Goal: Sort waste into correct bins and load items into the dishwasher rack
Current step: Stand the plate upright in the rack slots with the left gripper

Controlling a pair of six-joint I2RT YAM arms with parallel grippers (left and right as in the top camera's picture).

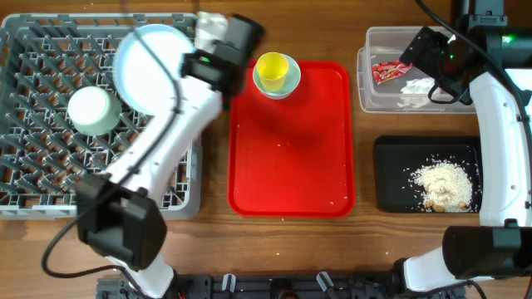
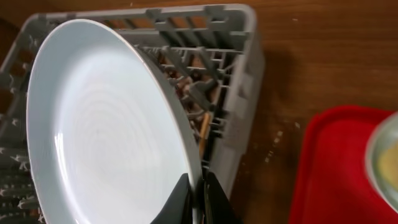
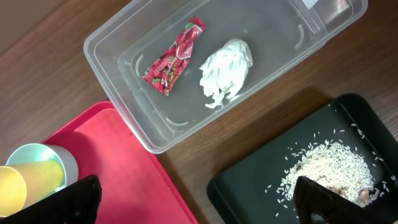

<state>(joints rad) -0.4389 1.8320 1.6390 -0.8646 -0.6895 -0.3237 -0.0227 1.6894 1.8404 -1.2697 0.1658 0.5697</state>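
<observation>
I should swing my left gripper to the left over the rack and turn the plate upright before I lower it into the pegs (image 2: 200, 93) next to the rack's side, because the plate's broad side (image 1: 150, 71) reaches across the rack's pegs.
My left gripper (image 2: 198, 202) is shut on the rim of the round pale blue plate (image 2: 106, 124), held on edge over the grey dishwasher rack (image 1: 33, 178); the plate also shows in the overhead view (image 1: 154, 66). A pale blue-green bowl (image 1: 93, 110) sits upside down in the rack. The yellow cup (image 1: 273, 71) sits in the second bowl (image 1: 281, 86) on the red tray (image 1: 291, 158). My right gripper (image 3: 196, 199) is open and empty above the clear tub. The clear tub (image 3: 112, 37) holds the red wrapper (image 3: 174, 56) and the white scrap (image 3: 225, 71). The black tray (image 3: 261, 180) holds the beige crumbly food (image 3: 336, 163).
The red tray lies between the rack and the clear tub and black tray, with a few crumbs on it. A thin wooden stick (image 2: 204, 130) shows under the rack's pegs beside the plate. The brown wooden table (image 2: 323, 56) surrounds everything.
</observation>
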